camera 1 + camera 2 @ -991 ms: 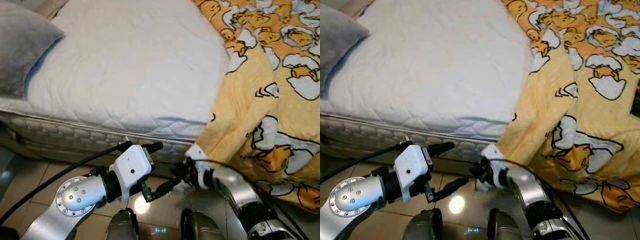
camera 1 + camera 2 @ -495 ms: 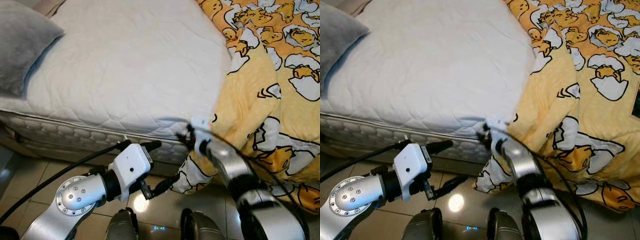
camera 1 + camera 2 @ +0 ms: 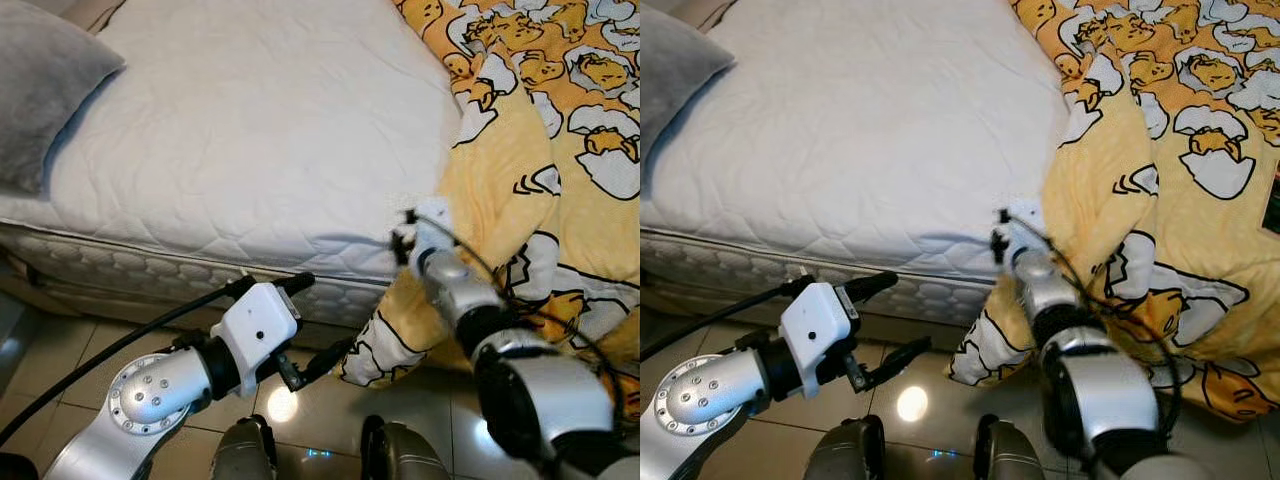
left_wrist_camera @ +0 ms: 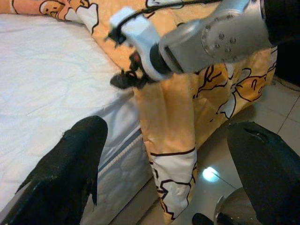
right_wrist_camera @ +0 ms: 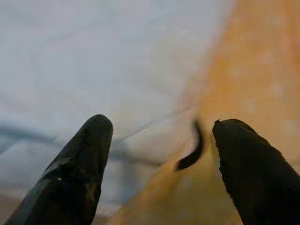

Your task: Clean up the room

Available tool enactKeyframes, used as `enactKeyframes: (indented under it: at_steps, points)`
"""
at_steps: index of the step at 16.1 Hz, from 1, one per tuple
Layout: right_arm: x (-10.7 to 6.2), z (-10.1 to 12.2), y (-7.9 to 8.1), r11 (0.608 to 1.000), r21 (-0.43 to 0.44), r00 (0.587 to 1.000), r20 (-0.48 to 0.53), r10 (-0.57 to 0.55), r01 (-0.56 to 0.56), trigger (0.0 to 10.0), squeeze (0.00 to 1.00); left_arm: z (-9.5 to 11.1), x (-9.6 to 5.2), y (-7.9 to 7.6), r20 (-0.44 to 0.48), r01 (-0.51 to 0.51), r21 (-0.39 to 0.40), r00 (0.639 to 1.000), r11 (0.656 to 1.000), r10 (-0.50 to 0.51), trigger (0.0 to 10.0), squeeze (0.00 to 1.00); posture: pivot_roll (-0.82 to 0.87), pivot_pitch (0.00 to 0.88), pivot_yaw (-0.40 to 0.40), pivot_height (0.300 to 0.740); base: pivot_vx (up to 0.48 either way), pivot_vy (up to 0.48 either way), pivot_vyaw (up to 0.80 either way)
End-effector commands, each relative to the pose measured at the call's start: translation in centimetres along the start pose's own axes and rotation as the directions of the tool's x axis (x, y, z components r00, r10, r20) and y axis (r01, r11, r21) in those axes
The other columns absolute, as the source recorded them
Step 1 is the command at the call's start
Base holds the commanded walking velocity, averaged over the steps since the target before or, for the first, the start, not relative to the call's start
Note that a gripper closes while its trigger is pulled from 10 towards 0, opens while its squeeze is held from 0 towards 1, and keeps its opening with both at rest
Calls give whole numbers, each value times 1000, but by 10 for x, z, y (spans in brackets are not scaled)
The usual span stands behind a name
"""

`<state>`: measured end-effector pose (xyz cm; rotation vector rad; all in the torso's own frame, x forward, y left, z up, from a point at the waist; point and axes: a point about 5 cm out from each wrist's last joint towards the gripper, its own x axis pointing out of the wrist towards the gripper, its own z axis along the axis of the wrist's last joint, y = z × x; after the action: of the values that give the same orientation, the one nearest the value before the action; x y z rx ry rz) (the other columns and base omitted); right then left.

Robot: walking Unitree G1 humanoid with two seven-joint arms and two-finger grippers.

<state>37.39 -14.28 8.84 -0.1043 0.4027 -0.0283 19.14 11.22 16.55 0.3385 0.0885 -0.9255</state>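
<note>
The yellow blanket's slanting border (image 3: 458, 145) has loose folds (image 3: 505, 185) gathered along it, so the blanket will spread flat and its border straighten once I pull the blanket's corner.
A yellow blanket (image 3: 540, 150) printed with cartoon eggs covers the right side of the bed and hangs over the front edge down to the floor. The white mattress (image 3: 250, 130) lies bare on the left. My right gripper (image 3: 402, 238) is raised to the mattress's front edge, right at the blanket's hanging border. In the right wrist view its fingers (image 5: 82, 159) stand open, with the blanket border (image 5: 243, 70) just ahead between them. My left gripper (image 3: 330, 312) hovers open and holding nothing, low in front of the bed frame, left of the hanging blanket corner (image 4: 176, 173).
A grey pillow (image 3: 40, 100) rests at the bed's far left. Glossy tiled floor (image 3: 310, 410) runs in front of the bed, with my own legs (image 3: 245, 455) at the bottom edge. A black cable (image 3: 120, 345) trails along my left arm.
My right arm has moved from in front of the bed to the mattress edge beside the blanket's border. The blanket corner now hangs loose below it. The left arm has barely moved.
</note>
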Motion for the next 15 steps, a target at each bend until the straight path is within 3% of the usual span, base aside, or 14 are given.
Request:
enactKeyframes:
  at_steps: [1,4,8,9,10,15]
  points:
    - [0,-2,-2,999,-5,999,-13,-35,35,10000,0,3,-4,-2,2,-9,5,1000,1000,9,10000,0,211,251,5,740,0,0,0]
    - [0,-5,-8,995,-73,997,-33,-76,73,10000,0,5,-5,-3,4,-7,0,1000,1000,7,10000,0,225,266,4,740,0,0,0]
    - [0,-10,-13,993,-98,995,-67,-77,70,10000,0,8,-6,-7,9,8,-8,1000,1000,-7,10000,0,251,292,4,740,0,0,0]
    - [0,-10,-16,991,-108,994,-66,-87,80,2235,0,9,-7,-9,6,11,-11,1000,1000,-11,10000,0,263,303,2,740,0,0,0]
    - [0,-10,-18,991,-105,994,-68,-88,81,0,0,9,-9,-11,3,12,-16,1000,1000,-12,10000,0,263,306,2,740,0,0,0]
    - [-1,-18,-23,996,3,991,-102,-91,92,0,0,9,-9,-12,0,7,-23,1000,1000,-7,10000,0,261,300,-4,740,0,0,0]
